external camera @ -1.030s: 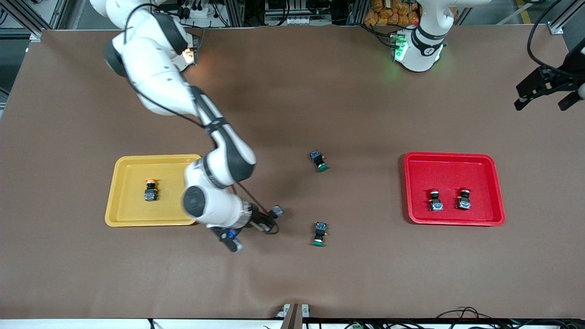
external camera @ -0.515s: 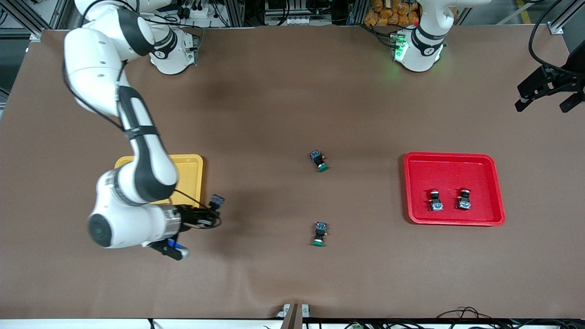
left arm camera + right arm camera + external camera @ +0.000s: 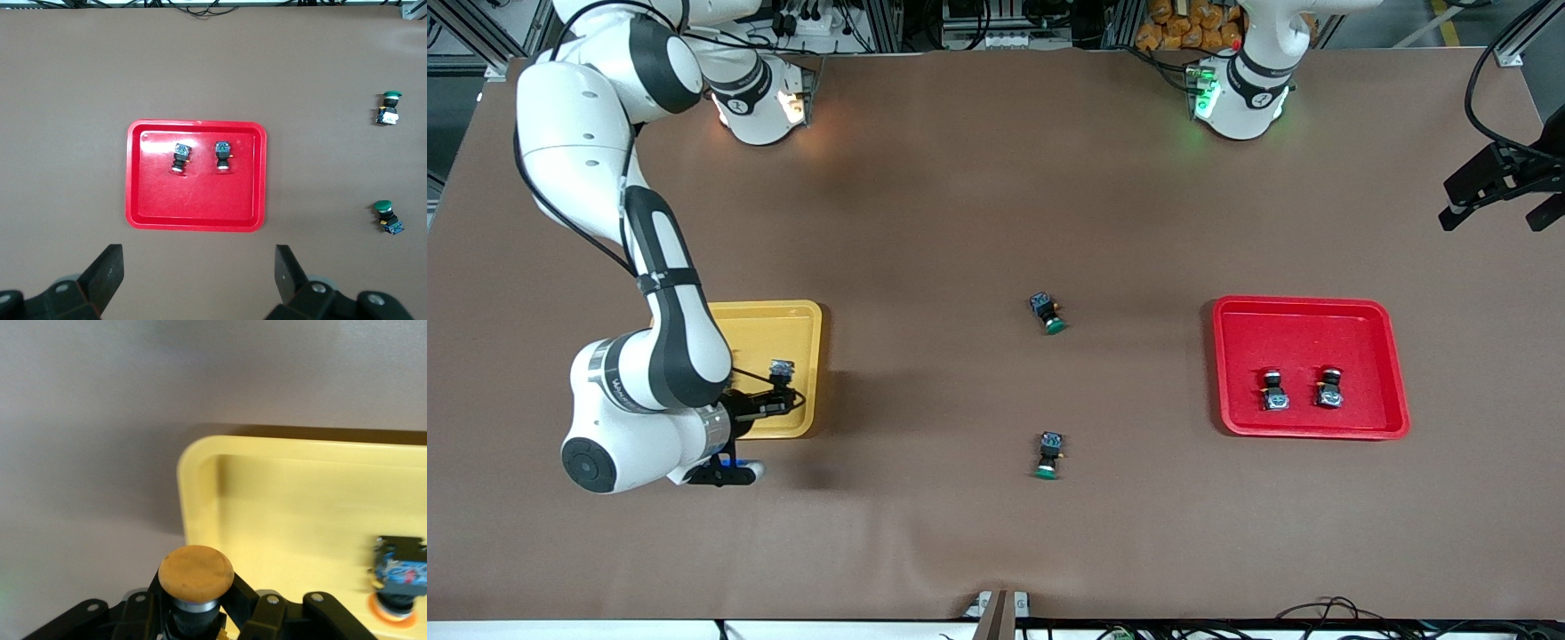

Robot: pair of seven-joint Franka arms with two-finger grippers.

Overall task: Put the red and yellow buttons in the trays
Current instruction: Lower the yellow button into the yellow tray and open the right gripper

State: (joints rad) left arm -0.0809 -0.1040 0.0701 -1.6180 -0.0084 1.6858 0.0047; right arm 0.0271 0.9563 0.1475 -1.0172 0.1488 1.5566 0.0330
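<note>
The second yellow button has the tray's open bottom (image 3: 303, 563) beside it, so my right gripper keeps moving inward until the held button is clear of the yellow tray's rim (image 3: 191, 513), and then lets go of it.
My right gripper (image 3: 784, 396) is shut on a yellow-capped button (image 3: 782, 367) and holds it over the yellow tray (image 3: 787, 322), at the tray's rim toward the table's middle. In the right wrist view the held cap (image 3: 197, 570) sits between the fingers, over the tray's rim (image 3: 200, 480). A second yellow button (image 3: 399, 579) lies in that tray; my arm hides it in the front view. The red tray (image 3: 1307, 322) holds two red buttons (image 3: 1273, 389) (image 3: 1329, 388). My left gripper (image 3: 1498, 191) waits open and empty, high over the left arm's end of the table.
Two green-capped buttons lie at the table's middle, one (image 3: 1047, 313) farther from the front camera, one (image 3: 1048, 454) nearer. The left wrist view shows the red tray (image 3: 195, 200), both red buttons (image 3: 180, 157) (image 3: 222, 155) and the green ones (image 3: 388, 108) (image 3: 387, 217).
My right arm has swung from the table's middle toward its own end, carrying the yellow button to the yellow tray. The left gripper has barely shifted.
</note>
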